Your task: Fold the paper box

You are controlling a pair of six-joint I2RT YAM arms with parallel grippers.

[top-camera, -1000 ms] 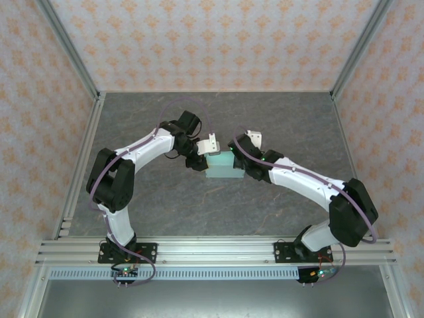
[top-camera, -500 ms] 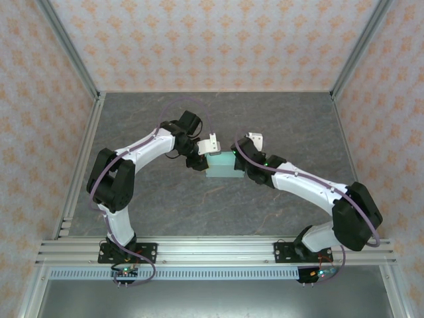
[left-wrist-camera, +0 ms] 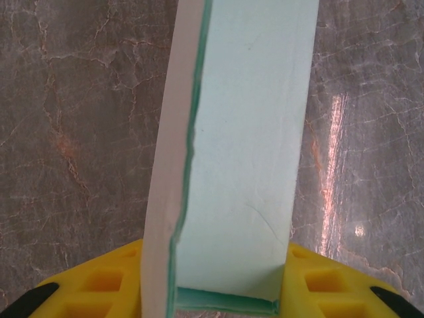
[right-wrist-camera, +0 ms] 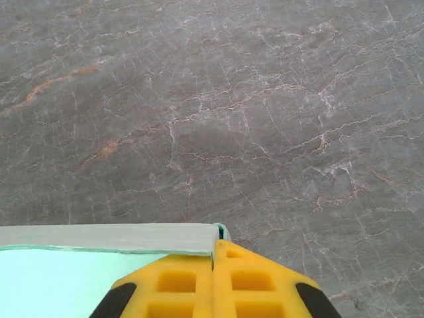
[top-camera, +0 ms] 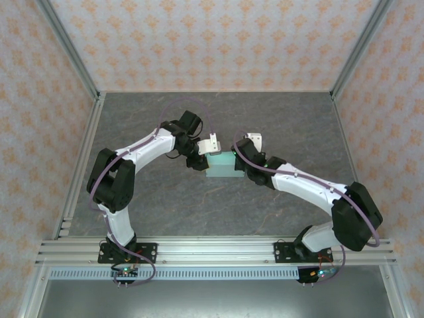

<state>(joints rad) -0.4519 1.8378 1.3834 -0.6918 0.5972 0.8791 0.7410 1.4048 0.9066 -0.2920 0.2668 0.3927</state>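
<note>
The side flap (left-wrist-camera: 156,297) goes past the box's end while my left gripper reaches across the box's width, so I should open, move back, turn and pinch their corner (left-wrist-camera: 175,295) together.
The paper box (top-camera: 220,164) is a pale mint-blue flat cardboard box held a little above the grey table, between the two arms. My left gripper (top-camera: 203,161) grips its left end. In the left wrist view the box (left-wrist-camera: 245,132) stands on edge between the yellow fingers (left-wrist-camera: 99,288), which press on its two broad sides around my left gripper (left-wrist-camera: 222,295). My right gripper (top-camera: 240,163) is at the box's right end. In the right wrist view its jaws (right-wrist-camera: 214,246) are pressed together on a thin edge of the box (right-wrist-camera: 106,238), and a mint sliver pokes out past the tips.
Grey marbled table top (top-camera: 165,199) lies under and around the box. Aluminium frame rails (top-camera: 83,165) and patterned walls close in the left, right and back sides. The arm bases sit on the near rail (top-camera: 212,252).
The right arm has shifted slightly right and its elbow has moved outward. The box has stayed almost still between the grippers. The left arm has stayed still.
</note>
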